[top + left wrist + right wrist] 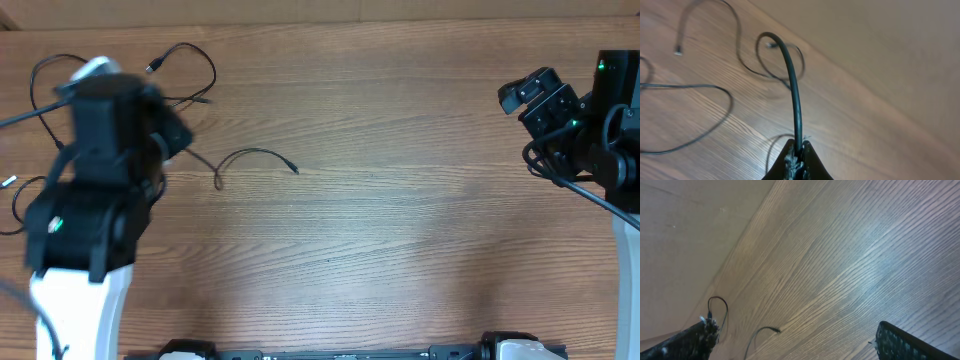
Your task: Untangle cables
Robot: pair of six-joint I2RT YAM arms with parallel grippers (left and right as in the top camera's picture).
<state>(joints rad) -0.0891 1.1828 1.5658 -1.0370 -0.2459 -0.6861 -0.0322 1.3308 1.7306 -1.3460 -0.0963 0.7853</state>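
Note:
The held cable's trailing plug (293,168) is clear of the other loops, so my left gripper should go on pulling toward the wood's near corner (12,325) until the cable lies separate.
The cables (185,60) are thin black cords lying in loose loops at the table's far left. One strand (255,153) trails right and ends in a small plug. My left arm (100,150) stands over the loops and hides part of them. In the left wrist view my left gripper (799,152) is shut on one black cable (792,85), which arcs up and away from the jaws. More cable loops (715,90) lie on the wood beyond, one with a silvery tip (678,50). My right gripper (535,100) is at the far right, open and holding nothing, far from the cables.
The wooden table (400,220) runs between the two arms. In the right wrist view a cable end (771,329) and a small loop (717,305) lie far off between the open fingers (900,342). The table's far edge (865,90) is near the left gripper.

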